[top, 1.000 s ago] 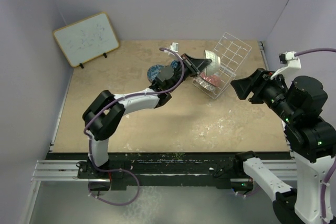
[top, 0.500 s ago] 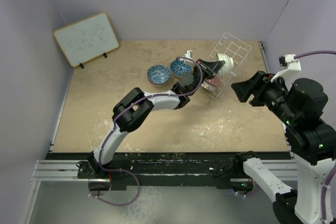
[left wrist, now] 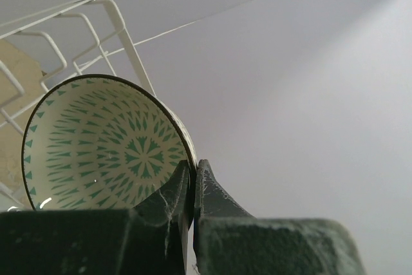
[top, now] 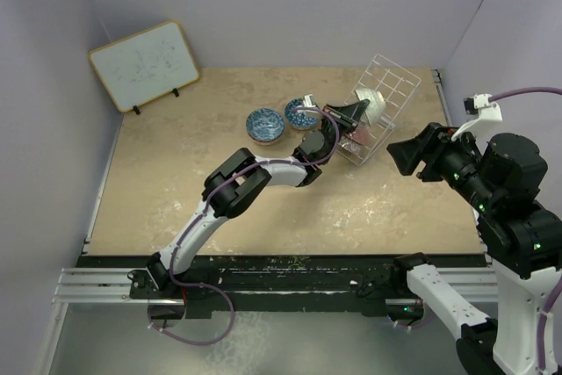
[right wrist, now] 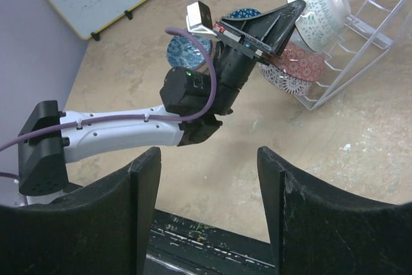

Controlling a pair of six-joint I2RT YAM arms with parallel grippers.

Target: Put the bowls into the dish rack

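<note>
My left gripper is holding the white bowl on edge above the rack wires beside the pinkish bowl. It should keep lowering the white bowl and let go once the wires hold it.
My left gripper is shut on the rim of a white bowl with a green-patterned inside. It holds the bowl tilted on edge just above the white wire dish rack. The held bowl sits above a pinkish bowl and a grey-patterned bowl that lie at the rack's near end. Two blue bowls stand on the table left of the rack. My right gripper is open and empty, hovering right of the rack.
A framed whiteboard leans at the back left corner. Walls close the table on the left, back and right. My left arm stretches across the middle of the table towards the rack.
My left gripper has carried the bowl to the right and further into the rack, with the arm stretching out. The two blue bowls came more fully into view. The right arm barely moved.
</note>
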